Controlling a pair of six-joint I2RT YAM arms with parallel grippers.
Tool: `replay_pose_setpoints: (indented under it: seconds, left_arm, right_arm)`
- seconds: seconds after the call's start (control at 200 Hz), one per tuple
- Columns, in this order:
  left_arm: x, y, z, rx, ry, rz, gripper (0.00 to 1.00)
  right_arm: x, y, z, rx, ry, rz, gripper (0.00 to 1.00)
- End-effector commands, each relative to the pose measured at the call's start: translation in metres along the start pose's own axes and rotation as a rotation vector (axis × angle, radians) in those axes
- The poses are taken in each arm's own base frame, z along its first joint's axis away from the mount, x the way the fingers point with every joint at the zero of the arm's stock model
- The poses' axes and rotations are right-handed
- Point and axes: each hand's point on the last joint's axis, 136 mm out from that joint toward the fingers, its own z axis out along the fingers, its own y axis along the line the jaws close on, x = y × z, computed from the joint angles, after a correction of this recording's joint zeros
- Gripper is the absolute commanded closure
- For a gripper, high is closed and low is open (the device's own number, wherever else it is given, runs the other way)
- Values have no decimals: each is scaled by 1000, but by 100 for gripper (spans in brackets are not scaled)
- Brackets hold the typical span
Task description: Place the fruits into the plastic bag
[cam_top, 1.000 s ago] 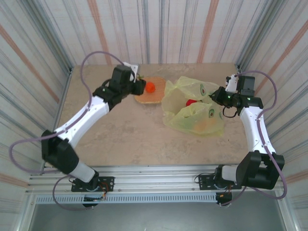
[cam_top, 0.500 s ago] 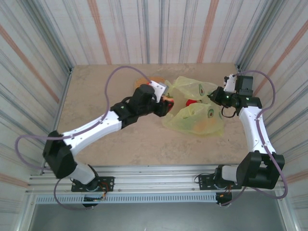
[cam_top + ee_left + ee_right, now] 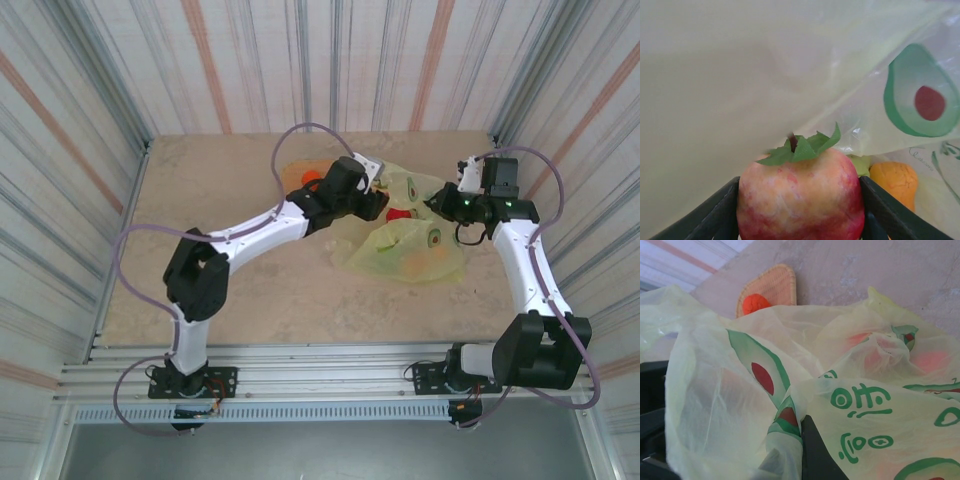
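Note:
I keep moving my left gripper deeper into the open bag and let go over the fruits inside [image 3: 894, 180], as the plastic bag's raised edge [image 3: 872, 152] is above the pinkish-red fruit.
My left gripper [image 3: 800, 212] is shut on a pinkish-red fruit [image 3: 800, 192] with a green leaf, one dark finger on each side. From above, that gripper [image 3: 377, 206] sits at the mouth of the yellow-green plastic bag [image 3: 412, 245]. Bag film [image 3: 740, 75] hangs close over the fruit. Inside the bag lie an orange fruit [image 3: 894, 179], a green one [image 3: 862, 163] and a red one [image 3: 399, 213]. My right gripper [image 3: 441, 203] is shut on the bag's edge [image 3: 790, 415], holding it up. Another orange fruit [image 3: 313, 180] rests on the wicker tray [image 3: 297, 166].
The wicker tray [image 3: 774, 286] with the orange fruit [image 3: 756, 303] sits at the back of the table, left of the bag. Striped walls close in the table [image 3: 200, 200] on three sides. Bare tabletop lies left and in front of the bag.
My left arm swung right from the wicker tray to the bag's mouth, carrying the pinkish-red fruit. The right gripper stayed on the bag's edge, which now sits a little further left.

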Motion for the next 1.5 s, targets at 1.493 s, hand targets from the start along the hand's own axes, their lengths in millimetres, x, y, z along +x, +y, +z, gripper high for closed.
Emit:
replay_pose_setpoints:
  seconds: [1.493]
  left_arm:
    - [-4, -43, -21, 225, -39, -14, 24]
  right_arm:
    - [-7, -11, -17, -24, -49, 67, 98]
